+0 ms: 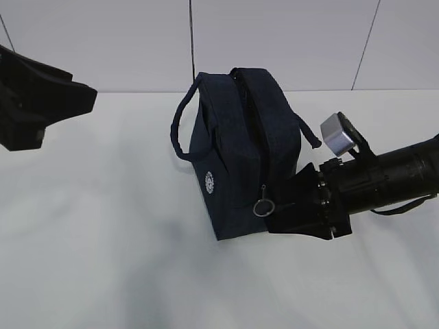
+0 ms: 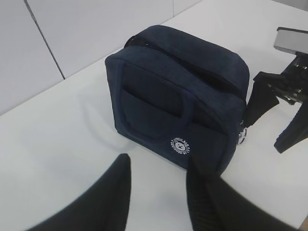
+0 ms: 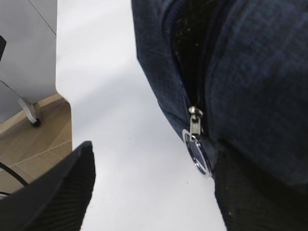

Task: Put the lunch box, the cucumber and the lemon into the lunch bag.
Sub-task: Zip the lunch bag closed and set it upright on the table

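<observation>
The dark slit (image 1: pixel 252 123) is wide open ahead of the slider. The zipper (image 1: pixel 263 190) will close all the way to its far end when I pull it.
The dark navy lunch bag (image 1: pixel 233 157) stands upright in the middle of the white table, its two handles hanging down its sides. A dark slit runs along its top to the zipper slider (image 3: pixel 195 120) at the near end, where the metal ring pull (image 1: pixel 264 205) hangs. My right gripper (image 3: pixel 151 187) is open and low at that end of the bag (image 3: pixel 240 67), with the ring pull (image 3: pixel 197 156) just beside its right finger and untouched. My left gripper (image 2: pixel 156 185) is open and empty, raised to the left of the bag (image 2: pixel 178 86). The lunch box, cucumber and lemon are out of view.
The white table (image 1: pixel 103 240) stretches around the bag, with a pale panelled wall (image 1: pixel 274 41) behind it. The table's left edge and a wooden floor (image 3: pixel 33 144) show in the right wrist view. The right arm (image 2: pixel 288 96) reaches in from the right.
</observation>
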`<state>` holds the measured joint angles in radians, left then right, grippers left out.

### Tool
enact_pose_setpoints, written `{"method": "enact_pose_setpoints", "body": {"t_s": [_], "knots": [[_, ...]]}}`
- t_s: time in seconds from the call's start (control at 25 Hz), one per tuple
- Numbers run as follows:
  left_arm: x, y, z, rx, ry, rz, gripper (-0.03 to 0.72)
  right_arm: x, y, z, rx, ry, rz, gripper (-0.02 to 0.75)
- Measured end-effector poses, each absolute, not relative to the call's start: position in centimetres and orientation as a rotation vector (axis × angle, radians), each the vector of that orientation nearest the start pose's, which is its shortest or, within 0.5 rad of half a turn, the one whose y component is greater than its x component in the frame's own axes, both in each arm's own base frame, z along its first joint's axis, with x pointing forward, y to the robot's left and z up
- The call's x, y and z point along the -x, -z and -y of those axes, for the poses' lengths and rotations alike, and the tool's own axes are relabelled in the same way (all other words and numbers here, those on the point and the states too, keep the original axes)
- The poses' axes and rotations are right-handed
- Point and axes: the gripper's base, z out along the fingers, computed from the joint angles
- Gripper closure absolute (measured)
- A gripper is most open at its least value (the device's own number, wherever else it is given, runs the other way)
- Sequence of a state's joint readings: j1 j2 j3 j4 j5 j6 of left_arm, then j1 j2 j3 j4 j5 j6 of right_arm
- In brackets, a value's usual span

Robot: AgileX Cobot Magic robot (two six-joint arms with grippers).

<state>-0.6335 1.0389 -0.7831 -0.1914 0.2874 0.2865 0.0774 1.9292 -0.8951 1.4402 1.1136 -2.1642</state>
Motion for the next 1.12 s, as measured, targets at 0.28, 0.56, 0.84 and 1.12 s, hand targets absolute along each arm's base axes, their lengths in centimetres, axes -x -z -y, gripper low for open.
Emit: {"method": "enact_pose_setpoints", "body": {"t_s": [0.28,0.56,0.84,1.12], "knots": [[-17.7,-32.6,13.6,-0.766,0.389,-1.892,0.412,-30.6,-14.3,-10.5,1.221,-1.104,-1.834,0.183],[-17.7,-32.6,13.6,-0.773,0.378,-1.884,0.416,-30.7,-13.0,-10.6,1.171,-1.151,-1.865,0.188],[-17.7,-32.6,13.6,-0.775,0.375,-1.881,0.416,-30.4,-12.8,-12.2,1.2,-1.179,-1.842,0.209],[-17.7,-32.6,13.6,-0.775,0.375,-1.881,0.421,-30.4,-12.6,-13.5,1.167,-1.188,-1.831,0.223]]}}
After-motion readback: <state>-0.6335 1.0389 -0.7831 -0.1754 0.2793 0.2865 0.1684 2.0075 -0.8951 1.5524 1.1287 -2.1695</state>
